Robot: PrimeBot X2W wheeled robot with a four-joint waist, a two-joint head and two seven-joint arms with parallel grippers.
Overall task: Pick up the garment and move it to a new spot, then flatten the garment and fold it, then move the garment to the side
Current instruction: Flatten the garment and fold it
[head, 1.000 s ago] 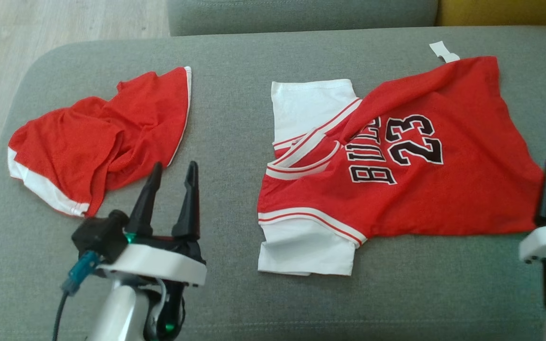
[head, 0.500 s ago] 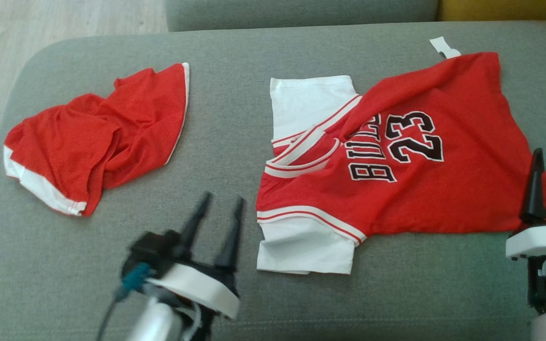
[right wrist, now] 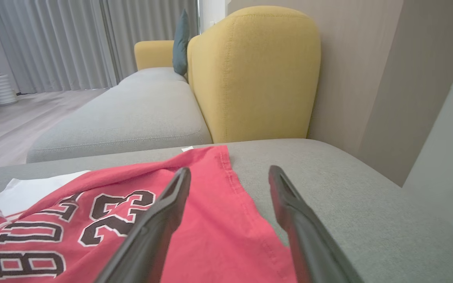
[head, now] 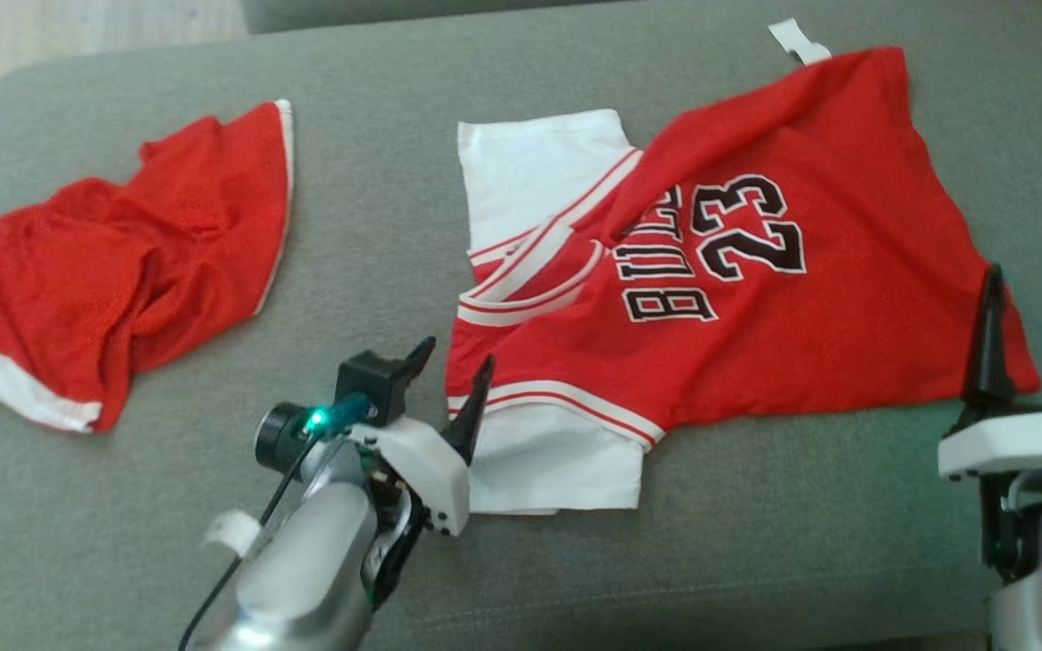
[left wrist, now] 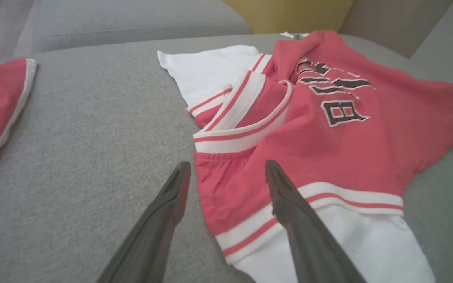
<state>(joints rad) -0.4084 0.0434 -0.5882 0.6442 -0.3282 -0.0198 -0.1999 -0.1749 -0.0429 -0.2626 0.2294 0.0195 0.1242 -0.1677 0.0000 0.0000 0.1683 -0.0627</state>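
Note:
The jersey's near side (head: 810, 374) will flop over and stay down across the number when I fold it, since limp creases (head: 649, 195) run next to the lettering.
The garment, a red jersey (head: 756, 298) with white sleeves and "BULLS 23" on it, lies spread but creased on the grey sofa seat (head: 394, 226). My left gripper (head: 458, 353) is open at the jersey's near left corner, by the striped sleeve seam. In the left wrist view the left gripper (left wrist: 227, 165) has one finger over the grey seat and the other over the jersey (left wrist: 328, 141). My right gripper (head: 1035, 276) stands open at the jersey's right hem. In the right wrist view the right gripper (right wrist: 229, 169) straddles that hem of the jersey (right wrist: 218, 220).
A crumpled pair of red shorts (head: 114, 262) with white trim lies at the left of the seat. A white label (head: 792, 38) sticks out at the jersey's far edge. A yellow sofa backrest (right wrist: 254, 70) and another grey seat (right wrist: 132, 118) stand behind.
The head camera has tilted, shifting the whole picture. My left gripper has moved right, from near the shorts to the jersey's near left corner. My right gripper has come further into view.

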